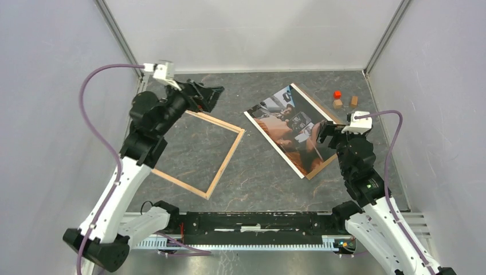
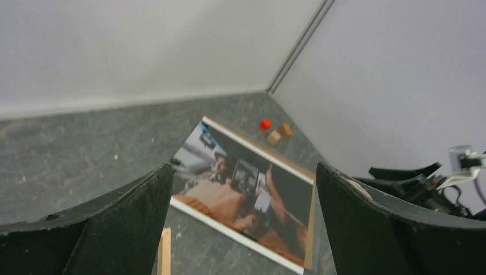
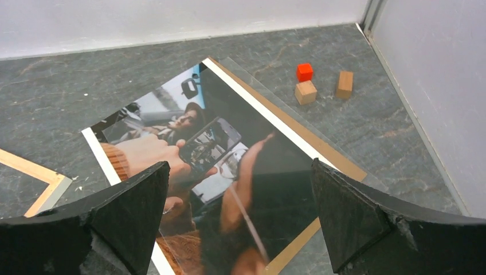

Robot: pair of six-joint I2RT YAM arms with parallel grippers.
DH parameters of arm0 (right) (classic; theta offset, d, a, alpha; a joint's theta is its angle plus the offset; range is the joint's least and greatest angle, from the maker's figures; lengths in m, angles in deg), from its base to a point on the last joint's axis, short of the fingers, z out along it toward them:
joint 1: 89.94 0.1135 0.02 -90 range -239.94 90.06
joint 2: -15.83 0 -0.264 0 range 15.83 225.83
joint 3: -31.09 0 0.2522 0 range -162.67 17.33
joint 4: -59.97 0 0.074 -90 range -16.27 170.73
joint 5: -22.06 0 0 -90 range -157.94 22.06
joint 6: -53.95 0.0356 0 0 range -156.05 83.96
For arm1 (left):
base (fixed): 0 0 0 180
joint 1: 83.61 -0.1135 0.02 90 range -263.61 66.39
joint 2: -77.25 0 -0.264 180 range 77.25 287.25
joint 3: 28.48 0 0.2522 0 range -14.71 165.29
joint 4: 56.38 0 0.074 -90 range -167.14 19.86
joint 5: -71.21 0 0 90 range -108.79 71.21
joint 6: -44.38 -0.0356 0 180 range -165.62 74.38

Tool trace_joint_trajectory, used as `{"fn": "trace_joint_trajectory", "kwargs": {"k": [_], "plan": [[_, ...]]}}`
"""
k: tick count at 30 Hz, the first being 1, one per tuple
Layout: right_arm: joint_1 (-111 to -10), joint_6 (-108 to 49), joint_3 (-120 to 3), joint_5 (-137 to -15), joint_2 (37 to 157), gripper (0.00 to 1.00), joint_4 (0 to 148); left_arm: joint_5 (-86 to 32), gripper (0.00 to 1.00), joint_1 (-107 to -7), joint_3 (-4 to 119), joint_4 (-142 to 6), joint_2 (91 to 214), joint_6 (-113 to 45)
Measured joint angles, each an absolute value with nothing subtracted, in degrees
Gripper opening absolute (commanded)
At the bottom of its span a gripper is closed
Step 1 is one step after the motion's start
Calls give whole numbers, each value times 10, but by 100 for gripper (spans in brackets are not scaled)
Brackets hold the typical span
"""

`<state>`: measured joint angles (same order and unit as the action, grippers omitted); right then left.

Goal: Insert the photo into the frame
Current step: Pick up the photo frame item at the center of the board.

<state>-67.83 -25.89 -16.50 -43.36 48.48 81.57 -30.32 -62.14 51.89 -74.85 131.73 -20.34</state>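
Note:
I should keep moving my right gripper toward the brown backing board's near edge [image 1: 325, 164] until its fingers straddle that edge, because the edge lies free along open table [image 1: 330, 176].
The photo [image 1: 289, 129] lies face up at the right middle of the table, on a brown backing board [image 1: 316, 104], with a clear sheet over it. The frame [image 1: 224, 164], thin pale wood rails, lies flat at the left middle with bare table inside it. My left gripper [image 1: 209, 94] hangs open above the frame's far corner, and through its fingers the left wrist view shows the photo [image 2: 240, 195]. My right gripper [image 1: 328, 129] stands open over the photo's near right part [image 3: 189, 143], holding nothing. A corner of the frame [image 3: 40, 183] shows at the left of the right wrist view.
A red cube [image 1: 337, 94] and two small wooden blocks [image 1: 337, 104] [image 1: 354, 100] sit near the back right corner. White walls enclose the table on the left, back and right. The arms' base rail [image 1: 258, 229] runs along the near edge.

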Motion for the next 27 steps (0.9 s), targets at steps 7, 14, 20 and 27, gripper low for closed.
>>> {"fn": "trace_joint_trajectory", "kwargs": {"k": [7,14,20,27], "plan": [[-678,-250,-122,-435,495,98,818,-286,100,-562,460,-782,1371,-210],[-679,-255,-43,-502,531,98,811,-277,100,-404,462,-820,1459,-211],[-680,-192,-6,-528,542,98,813,-337,100,-377,481,-834,1574,-175],[-784,-136,41,-589,532,98,801,-426,100,-378,499,-833,1705,-110]]}}
